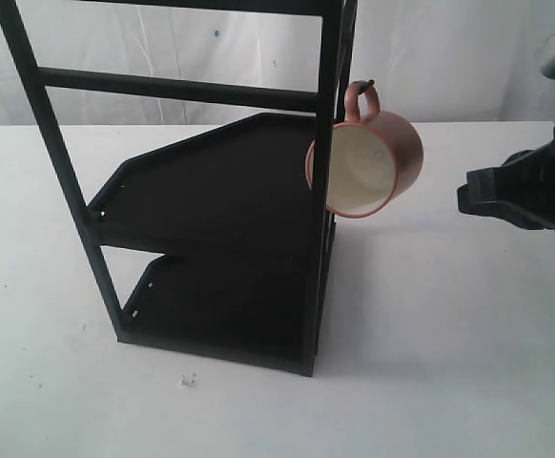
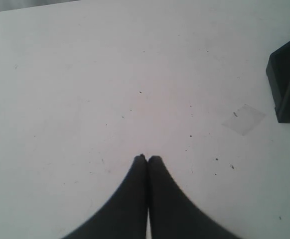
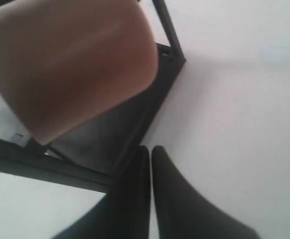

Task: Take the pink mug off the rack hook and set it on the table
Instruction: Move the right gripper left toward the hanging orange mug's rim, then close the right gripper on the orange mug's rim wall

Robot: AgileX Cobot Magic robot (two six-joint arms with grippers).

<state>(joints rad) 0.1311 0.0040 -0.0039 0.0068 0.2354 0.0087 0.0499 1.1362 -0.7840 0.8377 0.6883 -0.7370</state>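
The pink mug's handle (image 1: 361, 101) is on the rack hook, and my right gripper is closed next to the mug. Next, I open it and pinch the mug's rim (image 1: 391, 187) before I take the mug off the hook.
The pink mug (image 1: 378, 157) hangs by its loop handle from the rack hook (image 1: 367, 84) on the right post of the black rack (image 1: 211, 205), its cream inside facing the camera. My right gripper (image 1: 470, 191) hovers to the right of the mug, apart from it, and is shut with nothing in it. In the right wrist view the mug (image 3: 70, 64) fills the upper left of the frame beyond the closed right gripper (image 3: 150, 149). The left gripper (image 2: 148, 158) is shut and empty over the bare white table (image 2: 110, 84), out of the exterior view.
The rack has two black shelves and stands on the table (image 1: 449, 334). A small white scrap (image 1: 188, 381) lies in front of the rack's base. A corner of the rack (image 2: 287, 84) shows in the left wrist view, beside a clear flat patch (image 2: 243, 119).
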